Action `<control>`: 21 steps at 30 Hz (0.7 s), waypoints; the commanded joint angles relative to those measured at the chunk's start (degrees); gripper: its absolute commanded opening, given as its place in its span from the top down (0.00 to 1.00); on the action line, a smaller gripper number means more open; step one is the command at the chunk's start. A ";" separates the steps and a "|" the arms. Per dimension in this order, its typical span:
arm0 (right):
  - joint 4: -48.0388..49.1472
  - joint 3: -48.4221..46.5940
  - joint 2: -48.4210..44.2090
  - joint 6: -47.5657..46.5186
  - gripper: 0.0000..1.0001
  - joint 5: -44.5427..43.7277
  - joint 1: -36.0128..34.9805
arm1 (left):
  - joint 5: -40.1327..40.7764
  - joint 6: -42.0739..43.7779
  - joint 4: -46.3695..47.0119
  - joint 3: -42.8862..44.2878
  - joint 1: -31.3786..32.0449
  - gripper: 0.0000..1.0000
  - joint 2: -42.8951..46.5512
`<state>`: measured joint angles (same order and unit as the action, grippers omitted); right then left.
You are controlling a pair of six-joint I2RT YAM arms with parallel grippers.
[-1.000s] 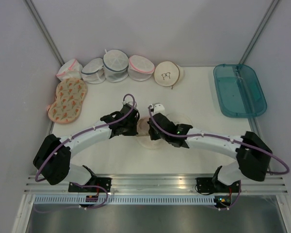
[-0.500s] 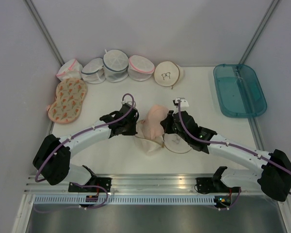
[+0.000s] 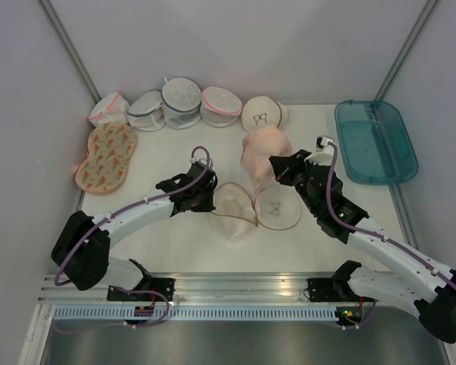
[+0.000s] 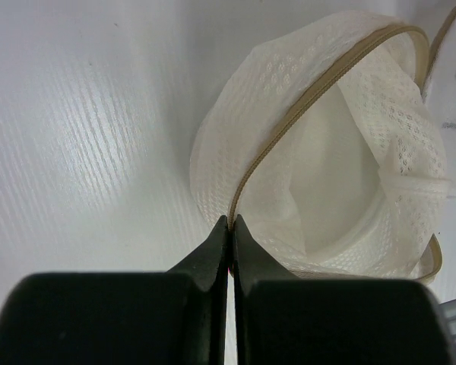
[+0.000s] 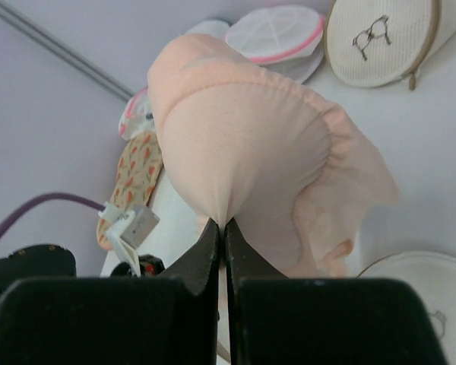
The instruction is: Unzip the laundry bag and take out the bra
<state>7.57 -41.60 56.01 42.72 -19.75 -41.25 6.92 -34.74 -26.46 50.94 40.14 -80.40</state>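
Observation:
The pale peach bra [image 3: 265,151] hangs clear of the laundry bag, so I should keep my right gripper moving to the empty teal tray [image 3: 376,143] and release the bra there.
The laundry bag [image 3: 235,217] lies unzipped on the table's middle, its two cream halves spread side by side, the right one showing the black outline. In the left wrist view the laundry bag [image 4: 327,152] has nothing inside. My left gripper [image 3: 212,201] [image 4: 230,222] is shut on its tan zip rim at the left edge. The pale peach bra [image 3: 258,152] [image 5: 251,152] hangs in the air behind and right of the bag. My right gripper [image 3: 276,166] [image 5: 222,224] is shut on a fold of its fabric.
Along the back edge stand several white mesh bags [image 3: 182,103] and a second cream round bag [image 3: 262,115]. A flat orange-patterned bag [image 3: 106,156] lies at the left. A teal tray [image 3: 374,141] sits at the back right.
My right gripper has lifted the bra out of the bag and carried it back and to the right. The left gripper has stayed on the zip rim.

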 commanded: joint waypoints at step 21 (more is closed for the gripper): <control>-12.85 -24.05 10.60 -5.72 1.00 -21.21 36.05 | -0.06 -0.42 -1.58 1.27 -0.59 0.98 3.76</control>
<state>-3.92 -62.98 64.25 38.26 -38.94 -9.56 6.90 -34.72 -27.29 50.89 40.01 -78.50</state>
